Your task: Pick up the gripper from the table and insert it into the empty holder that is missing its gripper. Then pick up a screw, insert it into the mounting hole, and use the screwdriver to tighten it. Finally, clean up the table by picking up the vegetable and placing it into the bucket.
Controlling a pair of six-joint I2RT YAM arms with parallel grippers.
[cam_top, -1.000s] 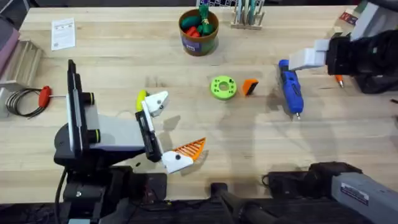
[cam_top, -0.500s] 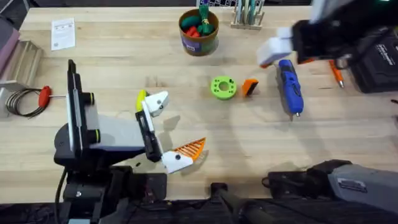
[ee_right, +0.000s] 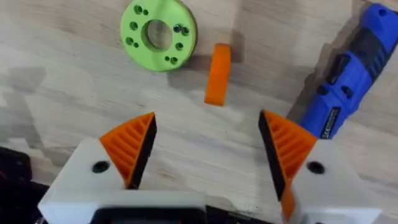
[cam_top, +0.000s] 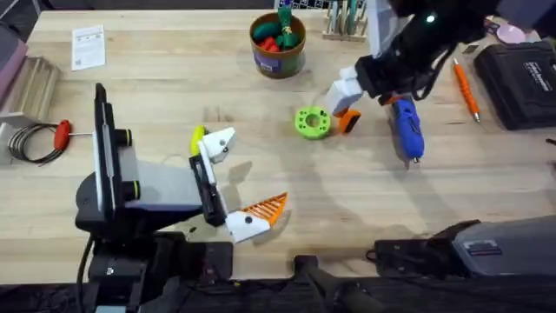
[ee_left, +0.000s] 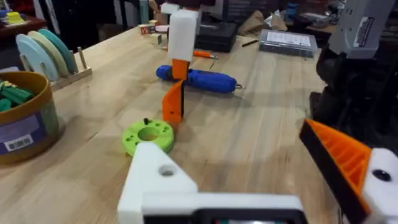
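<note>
The orange gripper (cam_top: 349, 121) will slide straight in and stay in place even unscrewed when I push it, because the white holder's empty end (cam_top: 227, 137) faces outward.
The target (cam_top: 349, 120) is a small orange wedge lying beside a green disc (cam_top: 312, 122); it also shows in the right wrist view (ee_right: 217, 73) and the left wrist view (ee_left: 174, 102). My right gripper (cam_top: 352, 87) hovers open just above it, its orange pads (ee_right: 130, 146) set wide apart on either side. The blue screwdriver (cam_top: 406, 129) lies just to the right. My left gripper (cam_top: 243, 178) rests open near the front; one of its two white holders (cam_top: 219, 142) carries no orange finger. A yellow object (cam_top: 197, 137) lies beside that holder. At the back stands the bucket (cam_top: 278, 45).
A red-handled tool with a coiled cable (cam_top: 61, 132) lies at the far left and a paper card (cam_top: 89, 45) at the back left. An orange pen (cam_top: 465, 87) and a black case (cam_top: 521, 74) occupy the right. A disc rack (cam_top: 347, 22) stands to the right of the bucket.
My right arm swept leftward from the table's far right, past the screwdriver, to hang over the orange wedge. The left arm and all objects stayed put.
</note>
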